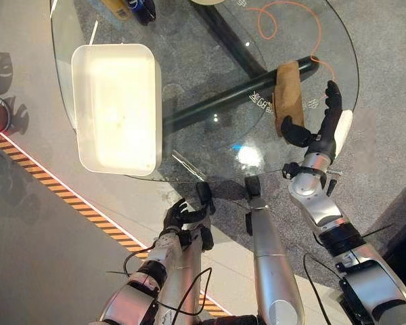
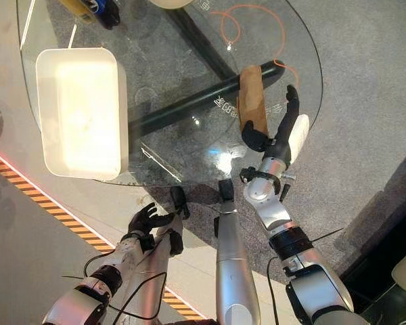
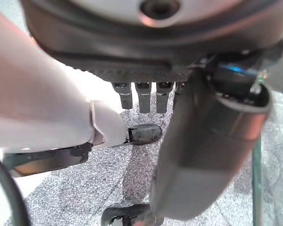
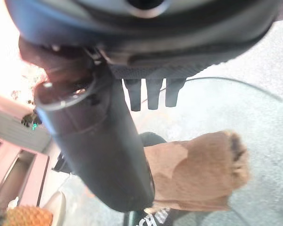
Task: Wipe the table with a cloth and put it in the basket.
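Note:
The brown cloth will bunch up into a thick bundle when the robot grips and carries it, because loose, fuzzy layers show at the cloth's folded end.
A folded brown cloth lies on the right part of the round glass table. My right hand rests over the table's right edge just beside the cloth, open, with straight fingers pointing away from me. Its thumb reaches to the cloth's near end; the fingers are not round it. The white rectangular basket stands on the table's left side with nothing visible in it. My left hand hangs below the table's near edge, open with relaxed fingers, holding nothing.
Under the glass a dark bar of the table's base runs diagonally. An orange line printed on the glass loops at the far right. Yellow and blue items sit at the far edge. Striped floor tape runs left of me.

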Controlling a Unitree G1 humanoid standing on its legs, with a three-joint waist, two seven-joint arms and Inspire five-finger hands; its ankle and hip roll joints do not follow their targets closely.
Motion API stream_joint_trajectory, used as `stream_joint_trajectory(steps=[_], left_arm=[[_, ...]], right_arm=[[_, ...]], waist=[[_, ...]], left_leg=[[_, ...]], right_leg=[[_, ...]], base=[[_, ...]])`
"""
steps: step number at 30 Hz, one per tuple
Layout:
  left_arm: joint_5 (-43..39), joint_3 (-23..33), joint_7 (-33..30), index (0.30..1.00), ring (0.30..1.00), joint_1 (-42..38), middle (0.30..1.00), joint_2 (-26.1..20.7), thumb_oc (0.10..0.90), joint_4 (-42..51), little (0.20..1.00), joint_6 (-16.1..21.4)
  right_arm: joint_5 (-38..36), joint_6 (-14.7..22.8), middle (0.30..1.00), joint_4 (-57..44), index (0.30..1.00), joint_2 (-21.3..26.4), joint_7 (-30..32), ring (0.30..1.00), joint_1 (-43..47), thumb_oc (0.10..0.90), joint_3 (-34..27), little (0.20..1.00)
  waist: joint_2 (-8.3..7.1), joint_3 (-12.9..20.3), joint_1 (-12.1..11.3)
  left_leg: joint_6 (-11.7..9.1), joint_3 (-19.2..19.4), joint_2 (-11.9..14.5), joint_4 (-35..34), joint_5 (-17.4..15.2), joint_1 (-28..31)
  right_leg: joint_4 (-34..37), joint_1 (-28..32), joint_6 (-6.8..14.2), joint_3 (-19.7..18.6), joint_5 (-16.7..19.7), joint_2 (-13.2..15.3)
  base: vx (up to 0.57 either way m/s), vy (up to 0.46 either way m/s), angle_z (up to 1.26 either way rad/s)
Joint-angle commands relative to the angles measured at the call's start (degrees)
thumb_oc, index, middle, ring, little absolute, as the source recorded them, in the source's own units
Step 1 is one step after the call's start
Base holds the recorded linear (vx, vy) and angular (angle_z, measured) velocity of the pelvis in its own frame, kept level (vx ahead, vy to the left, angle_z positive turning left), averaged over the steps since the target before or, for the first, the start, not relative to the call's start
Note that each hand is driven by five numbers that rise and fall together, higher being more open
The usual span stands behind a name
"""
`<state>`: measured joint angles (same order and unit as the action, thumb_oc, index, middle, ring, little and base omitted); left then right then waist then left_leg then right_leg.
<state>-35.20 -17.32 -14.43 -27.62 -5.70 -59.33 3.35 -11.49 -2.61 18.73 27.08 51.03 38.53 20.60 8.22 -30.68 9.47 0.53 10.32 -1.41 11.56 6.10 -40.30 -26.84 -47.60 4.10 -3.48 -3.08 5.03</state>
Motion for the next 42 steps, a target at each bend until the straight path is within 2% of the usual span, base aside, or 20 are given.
stream_joint_trajectory(steps=[1, 12, 21, 22, 25, 26, 28, 29, 30, 31, 32, 33, 34, 38, 42], left_arm=[[-1.59, 0.75, -0.39, 0.9, 0.9, 1.18, 0.9, 0.17, 0.8, -2.11, 0.9, 0.79], [-3.3, 0.58, 0.45, 0.9, 0.9, -1.93, 0.9, -1.02, 0.8, -1.57, 0.9, -1.62], [-3.92, -0.11, 1.11, 0.9, 0.9, -2.37, 0.9, -1.34, 0.8, -1.55, 0.9, -1.49], [-3.99, 0.23, 1.39, 0.9, 0.9, -3.06, 0.9, -1.58, 0.8, -1.59, 0.9, -1.28], [-4.2, -0.23, 1.79, 0.9, 0.9, -2.23, 0.9, -1.68, 0.8, -1.68, 0.9, -0.79], [-4.21, 0.08, 1.76, 0.9, 0.9, -2.89, 0.9, -1.79, 0.8, -1.61, 0.9, -0.78], [-4.21, 0.08, 1.76, 0.9, 0.9, -2.89, 0.9, -1.79, 0.8, -1.61, 0.9, -0.78], [-4.44, -0.05, 2.44, 0.9, 0.9, -3.61, 0.9, -2.25, 0.8, -2.23, 0.9, -0.23], [-4.48, -0.1, 2.56, 0.9, 0.9, -3.7, 0.9, -2.31, 0.8, -2.34, 0.9, -0.15], [-4.71, -0.84, 2.76, 0.9, 0.9, -3.09, 0.9, -2.43, 0.8, -2.43, 0.9, -0.29], [-4.72, -0.96, 2.83, 0.9, 0.9, -3.12, 0.9, -2.47, 0.8, -2.39, 0.9, -0.38], [-4.66, -1.01, 2.87, 0.9, 0.9, -3.2, 0.9, -2.42, 0.8, -2.37, 0.9, -0.47], [-4.67, -0.69, 2.91, 0.9, 0.9, -4.0, 0.9, -2.56, 0.8, -2.35, 0.9, -0.47], [-4.63, -0.65, 3.22, 0.9, 0.9, -4.22, 0.9, -2.75, 0.8, -2.45, 0.9, -0.74], [-4.62, -0.54, 3.87, 0.9, 0.9, -4.88, 0.9, -3.49, 0.8, -2.25, 0.9, -0.99]], right_arm=[[-0.8, 0.89, 0.9, -5.05, 0.9, 1.52, 4.73, 0.9, 4.14, 0.8, -0.06, 0.9], [-7.06, -2.76, 0.9, -1.63, 0.9, 0.69, 6.09, 0.9, 10.28, 0.8, 1.89, 0.9], [-12.36, -2.97, 0.9, 4.22, 0.9, -0.81, 7.97, 0.9, 11.41, 0.8, 3.52, 0.9], [-12.57, -3.04, 0.9, 4.72, 0.9, -0.79, 7.94, 0.9, 12.16, 0.8, 3.66, 0.9], [-13.65, -2.47, 0.9, 6.83, 0.9, -1.59, 9.13, 0.9, 10.87, 0.8, 3.91, 0.9], [-13.63, -2.47, 0.9, 6.76, 0.9, -1.48, 9.13, 0.9, 11.56, 0.8, 3.9, 0.9], [-13.63, -2.47, 0.9, 6.76, 0.9, -1.48, 9.13, 0.9, 11.56, 0.8, 3.9, 0.9], [-14.08, -1.43, 0.9, 10.62, 0.9, -2.09, 12.68, 0.9, 11.52, 0.8, 4.12, 0.9], [-14.2, -1.58, 0.9, 11.0, 0.9, -1.99, 12.83, 0.9, 11.68, 0.8, 4.08, 0.9], [-14.87, -2.38, 0.9, 12.41, 0.9, -1.87, 13.45, 0.9, 11.15, 0.8, 4.04, 0.9], [-15.17, -2.54, 0.9, 13.05, 0.9, -1.8, 13.62, 0.9, 11.21, 0.8, 4.05, 0.9], [-15.49, -2.73, 0.9, 13.85, 0.9, -1.78, 13.5, 0.9, 11.41, 0.8, 4.08, 0.9], [-15.82, -2.78, 0.9, 14.2, 0.9, -1.64, 13.36, 0.9, 12.36, 0.8, 4.17, 0.9], [-17.23, -3.13, 0.9, 15.63, 0.9, -1.53, 12.3, 0.9, 13.01, 0.8, 4.37, 0.9], [-20.1, -4.33, 0.9, 18.08, 0.9, -1.11, 7.87, 0.9, 14.38, 0.8, 5.38, 0.9]], waist=[[1.95, 0.89, 1.77], [2.44, 0.89, 0.36], [3.13, 0.89, -0.36], [3.21, 0.89, -0.42], [3.31, 0.89, -0.54], [3.31, 0.89, -0.54], [3.31, 0.89, -0.54], [3.34, 0.89, -0.7], [3.38, 0.89, -0.73], [3.54, 0.89, -0.87], [3.61, 0.89, -0.94], [3.67, 0.89, -1.01], [3.69, 0.89, -1.06], [3.81, 0.89, -1.19], [3.94, 0.89, -1.56]], left_leg=[[-1.84, -3.6, 0.96, 10.13, -6.27, -6.72], [-1.34, -5.84, 0.4, 15.67, -7.47, -14.47], [-1.12, -6.32, -0.35, 16.8, -7.64, -17.36], [-0.76, -5.89, -0.41, 16.44, -6.01, -18.99], [-1.19, -6.49, -0.73, 16.68, -7.56, -17.4], [-0.84, -6.04, -0.68, 16.32, -5.94, -18.9], [-0.84, -6.04, -0.68, 16.32, -5.94, -18.9], [-1.09, -6.21, -0.98, 16.16, -5.9, -19.09], [-1.07, -6.21, -0.99, 16.14, -5.86, -19.23], [-1.32, -6.75, -1.06, 16.55, -7.54, -17.93], [-1.29, -6.76, -1.08, 16.64, -7.55, -18.11], [-1.27, -6.73, -1.07, 16.69, -7.6, -18.22], [-0.92, -6.31, -1.05, 16.37, -6.03, -19.88], [-0.89, -6.41, -1.28, 16.35, -6.09, -20.1], [-1.07, -6.68, -1.77, 16.15, -6.03, -20.58]], right_leg=[[-0.59, -4.23, -0.41, 1.68, -1.11, 1.92], [-4.8, -11.6, 0.14, -0.79, -0.92, 2.27], [-5.26, -14.37, 0.43, -1.94, -0.45, 1.81], [-4.48, -15.95, 0.22, -2.01, 1.42, 1.81], [-4.32, -14.2, 0.68, -2.24, 0.13, 1.61], [-3.8, -15.68, 0.43, -2.22, 1.82, 1.64], [-3.8, -15.68, 0.43, -2.22, 1.82, 1.64], [-2.97, -15.55, 0.9, -2.55, 2.36, 1.19], [-2.99, -15.72, 0.95, -2.58, 2.42, 1.18], [-3.79, -14.57, 1.27, -2.61, 0.76, 1.17], [-3.93, -14.8, 1.31, -2.63, 0.78, 1.16], [-4.01, -14.94, 1.35, -2.63, 0.78, 1.2], [-3.49, -16.6, 1.14, -2.66, 2.5, 1.23], [-3.05, -16.74, 1.19, -2.78, 2.65, 1.1], [-2.15, -16.87, 1.32, -2.84, 2.81, 0.87]], base=[[0.05, 0.044, 0.03], [0.04, 0.027, 0.03], [0.01, 0.014, 0.01], [-0.04, 0.013, 0.04], [0.02, 0.002, 0.01], [-0.05, -0.002, 0.02], [-0.03, -0.001, 0.01], [0.0, 0.0, 0.0], [0.08, -0.029, 0.01], [0.07, -0.018, 0.02], [0.07, -0.02, 0.04], [-0.04, -0.018, 0.04], [-0.04, -0.018, 0.04], [-0.01, -0.005, 0.02], [0.0, 0.0, 0.0]])
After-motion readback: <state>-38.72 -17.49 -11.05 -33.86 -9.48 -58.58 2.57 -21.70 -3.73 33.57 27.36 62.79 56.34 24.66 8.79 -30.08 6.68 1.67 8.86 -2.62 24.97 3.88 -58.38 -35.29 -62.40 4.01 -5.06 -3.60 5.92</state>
